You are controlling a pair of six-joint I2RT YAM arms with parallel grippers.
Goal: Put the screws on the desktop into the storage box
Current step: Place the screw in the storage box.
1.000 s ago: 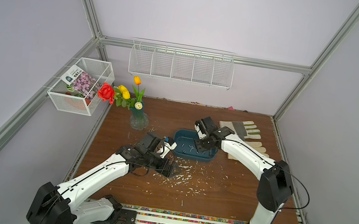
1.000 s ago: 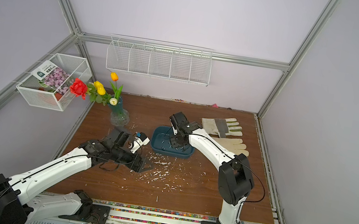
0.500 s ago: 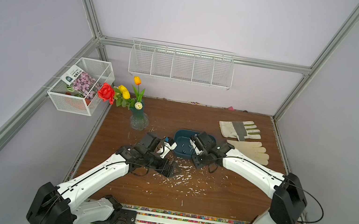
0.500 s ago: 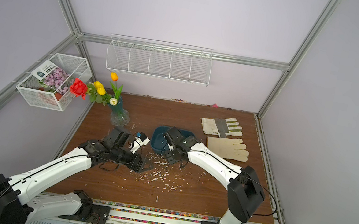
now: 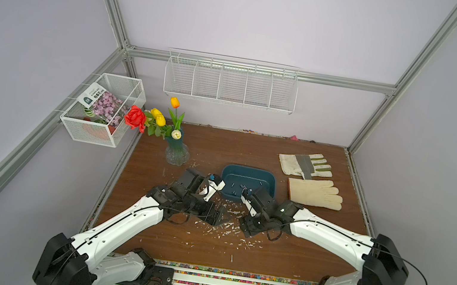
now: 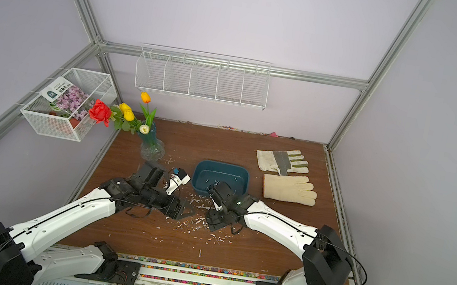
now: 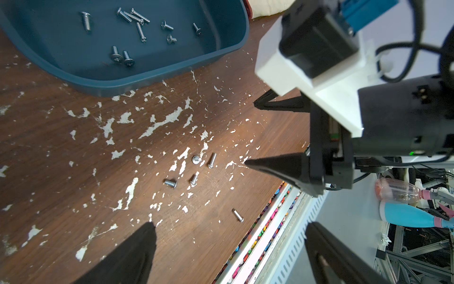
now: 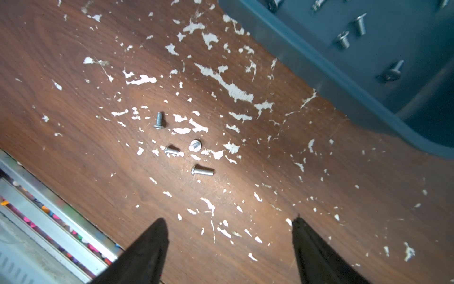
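Note:
My right gripper is crowding the screw cluster [image 7: 192, 172], so it needs to move back first. My left gripper should then come in for the screw standing on its head [image 7: 196, 159].
The dark teal storage box [image 5: 247, 170] [image 6: 223, 165] sits mid-desktop with several screws [image 7: 137, 24] inside. Several loose screws [image 7: 194, 169] [image 8: 191, 152] lie in a small cluster on the scratched brown desktop [image 5: 281, 252] just in front of the box. One more screw [image 7: 237, 215] [image 5: 232, 257] lies near the front edge. My right gripper [image 5: 244, 230] [image 8: 229, 220] hovers open and empty beside the cluster, off the box's near wall [image 8: 319, 73]. My left gripper [image 5: 216, 215] [image 7: 229, 224] faces it from the other side, open and empty.
Two work gloves [image 5: 305, 165] [image 5: 314, 192] lie right of the box. A glass vase of flowers [image 5: 176, 153] stands at the back left. White wire baskets [image 5: 230, 84] [image 5: 102, 109] hang on the walls. A metal rail [image 5: 229, 278] runs along the desktop's front edge.
My right gripper has left the box, come forward and down to the loose screws, and opened wide. The left arm has stayed still.

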